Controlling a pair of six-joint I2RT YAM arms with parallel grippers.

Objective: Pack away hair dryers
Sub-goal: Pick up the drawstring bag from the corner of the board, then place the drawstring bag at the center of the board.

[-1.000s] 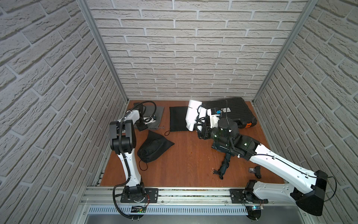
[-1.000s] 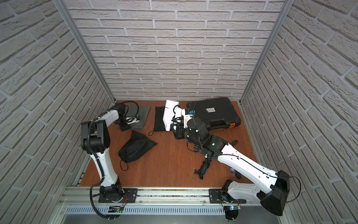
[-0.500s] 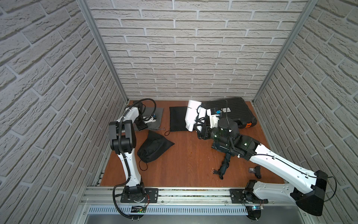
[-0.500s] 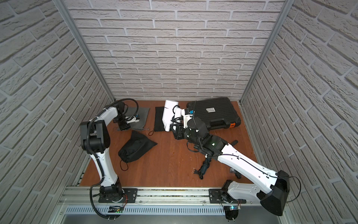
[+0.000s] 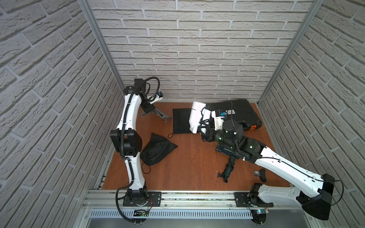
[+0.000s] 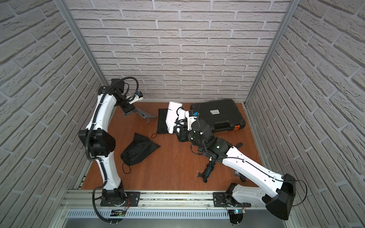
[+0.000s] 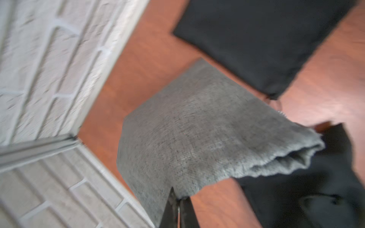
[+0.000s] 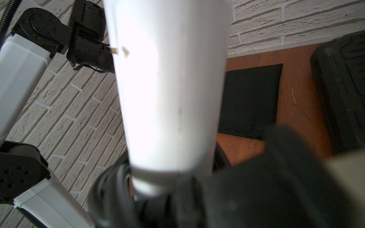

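Note:
The grey pouch [image 5: 161, 114] hangs in the back corner, far from the white dryer, so my left gripper should lay it near the middle [image 5: 188, 143] and retake its opening.
My right gripper [image 5: 205, 126] is shut on the cord-wrapped handle of the white hair dryer [image 5: 195, 116], and holds it tilted over a flat black pouch [image 5: 180, 122]. In the right wrist view the dryer's white barrel [image 8: 167, 88] fills the middle and the jaws are blurred. A dark teal hair dryer [image 5: 227, 151] lies on the table under my right arm, its corded handle [image 5: 229, 167] pointing to the front. At the back left my left gripper [image 7: 177, 197] is shut on an edge of a grey cloth pouch [image 7: 197, 134], which hangs above the table in both top views [image 5: 161, 115] [image 6: 145, 115].
A bulging black drawstring pouch [image 5: 156, 150] lies beside my left arm. A ribbed black hard case [image 5: 237, 112] with orange latches stands shut at the back right. Small loose parts [image 5: 260, 174] lie near the right front. Brick walls close in three sides of the wooden table [image 5: 187, 167].
My left arm has risen and lifted the grey pouch off the table at the back left. The right arm and the white dryer have not moved.

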